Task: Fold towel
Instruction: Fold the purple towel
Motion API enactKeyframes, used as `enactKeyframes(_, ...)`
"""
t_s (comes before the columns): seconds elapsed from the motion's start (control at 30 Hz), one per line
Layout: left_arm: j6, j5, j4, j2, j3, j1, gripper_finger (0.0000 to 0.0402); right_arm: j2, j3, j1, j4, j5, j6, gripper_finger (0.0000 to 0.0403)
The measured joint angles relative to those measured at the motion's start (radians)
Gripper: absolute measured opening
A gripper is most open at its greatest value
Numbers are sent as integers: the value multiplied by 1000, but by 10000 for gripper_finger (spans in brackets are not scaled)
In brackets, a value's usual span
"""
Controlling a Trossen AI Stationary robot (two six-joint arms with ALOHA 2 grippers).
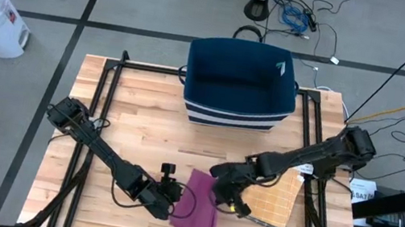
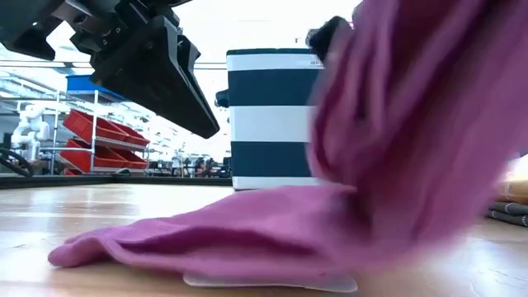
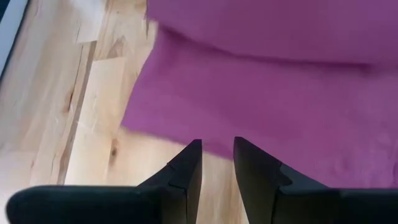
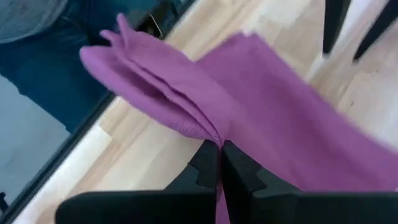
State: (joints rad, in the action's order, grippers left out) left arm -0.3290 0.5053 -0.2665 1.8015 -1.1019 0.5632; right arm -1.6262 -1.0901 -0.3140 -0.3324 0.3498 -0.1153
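My right gripper is pinching a gathered fold (image 4: 214, 127) above the towel's loose flat part. My left gripper should hold down the flat part (image 2: 262, 214) before my right gripper opens.
A purple towel (image 1: 200, 205) lies near the table's front edge, between my two grippers. Its right part is raised and bunched (image 2: 412, 107), while its left part rests flat on the wood (image 2: 206, 239). My right gripper (image 1: 228, 201) is shut on the towel's raised part. At the towel's left edge my left gripper (image 3: 216, 152) is open, its fingers a narrow gap apart. It hangs above the table (image 2: 194, 111) and touches nothing. My right gripper pinches a gathered fold of the towel (image 4: 214, 135) between its two fingers, several layers bunched together. The fingers slant downward at it from the table's right side. The pinched part is lifted clear, and the cloth falls away from it to the part still on the table (image 4: 292, 143).
A navy-and-white striped basket (image 1: 241, 83) stands at the table's far middle. A stack of folded cloths, tan on top (image 1: 277, 200), lies under my right arm. A white sheet (image 2: 272, 283) shows beneath the towel's front edge. A person in jeans (image 4: 43, 68) stands beyond the table's edge.
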Motion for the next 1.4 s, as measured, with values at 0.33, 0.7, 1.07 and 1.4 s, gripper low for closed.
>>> enactKeyframes(0.33, 2, 0, 0, 0, 0, -6, 99, -171, -47, 45, -70, 129, -62, 0)
enactKeyframes(0.7, 20, -58, 145, 69, 0, -36, 99, -221, -221, 44, -241, 118, -152, 0)
enactKeyframes(1.07, -13, -128, 323, 216, 0, -58, 99, -221, -237, 42, -235, 84, -142, 0)
enactKeyframes(1.4, -2, -127, 290, 216, -2, -69, 99, -221, -237, 45, -230, 68, -133, 7)
